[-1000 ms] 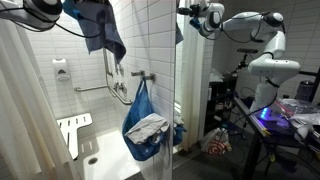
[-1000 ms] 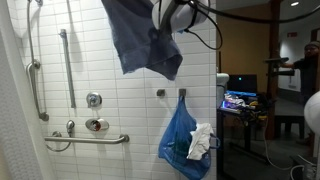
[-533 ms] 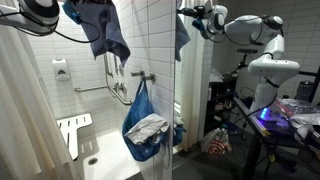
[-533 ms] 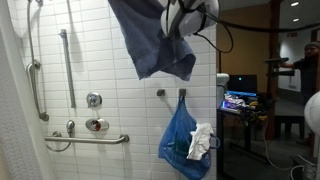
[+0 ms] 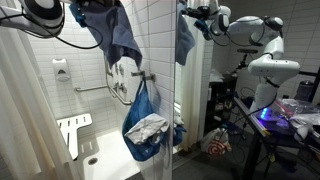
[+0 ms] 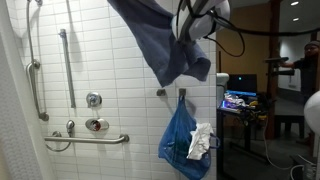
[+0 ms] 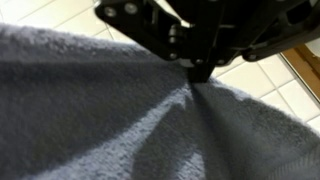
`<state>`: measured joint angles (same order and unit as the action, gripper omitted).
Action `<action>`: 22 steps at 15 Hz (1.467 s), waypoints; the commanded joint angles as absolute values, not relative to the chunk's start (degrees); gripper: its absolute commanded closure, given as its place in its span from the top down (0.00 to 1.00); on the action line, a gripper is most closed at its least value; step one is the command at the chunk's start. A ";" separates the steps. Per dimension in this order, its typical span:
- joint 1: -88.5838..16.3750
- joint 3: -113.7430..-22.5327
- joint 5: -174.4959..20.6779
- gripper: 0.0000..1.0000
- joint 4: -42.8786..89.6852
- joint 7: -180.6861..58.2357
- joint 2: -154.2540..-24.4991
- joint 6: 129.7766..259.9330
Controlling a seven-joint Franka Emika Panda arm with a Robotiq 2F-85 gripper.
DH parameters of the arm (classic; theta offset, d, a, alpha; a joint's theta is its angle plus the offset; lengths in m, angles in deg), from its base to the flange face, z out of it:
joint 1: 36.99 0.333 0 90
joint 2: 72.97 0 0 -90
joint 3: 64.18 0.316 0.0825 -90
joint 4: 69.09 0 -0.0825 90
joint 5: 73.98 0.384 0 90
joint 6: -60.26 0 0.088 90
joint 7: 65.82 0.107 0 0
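Note:
Next, my gripper moves back toward my base until the towel's (image 6: 132, 7) full length hangs down, because the towel's long part (image 6: 148, 24) stretches overhead from my gripper.
My gripper (image 6: 200, 22) is shut on a blue-grey towel (image 6: 165, 42) and holds it high in front of the white tiled shower wall. The towel hangs down from the jaws only with a short end, while its long part stretches overhead. It also shows in an exterior view (image 5: 115, 38). In the wrist view the gripper (image 7: 200, 72) pinches a ridge of the towel (image 7: 110, 120), which fills most of the picture. Below the towel a blue bag (image 6: 183, 140) with a white cloth (image 6: 200, 138) in it hangs from a wall hook (image 6: 182, 93).
Grab bars (image 6: 88, 139) and a shower valve (image 6: 93, 100) are on the tiled wall. A fold-down shower seat (image 5: 73, 132) and a curtain (image 5: 22, 110) stand beside the blue bag (image 5: 143, 125). A glass partition edge (image 5: 178, 90) separates a desk with a monitor (image 6: 240, 95).
The gripper has carried the towel sideways along the wall, so it now hangs closer above the hook and the blue bag. The bag has not moved.

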<state>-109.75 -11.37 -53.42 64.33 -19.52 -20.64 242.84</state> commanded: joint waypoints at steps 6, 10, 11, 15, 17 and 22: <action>-109.51 -12.83 -54.86 0.00 65.79 -20.03 -16.92 245.84; -107.33 -12.33 -57.27 0.00 64.35 -24.89 -16.10 249.16; -106.66 -11.82 -57.75 0.00 63.96 -26.25 -16.35 250.25; -100.55 -11.84 -59.15 0.00 62.55 -32.98 -21.45 254.17; -96.24 -12.33 -58.95 0.00 62.19 -35.39 -25.43 255.90; -85.50 -15.98 -57.13 0.00 61.86 -39.22 -33.57 253.95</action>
<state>-91.68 -12.87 -57.92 63.67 -35.12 -26.58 254.36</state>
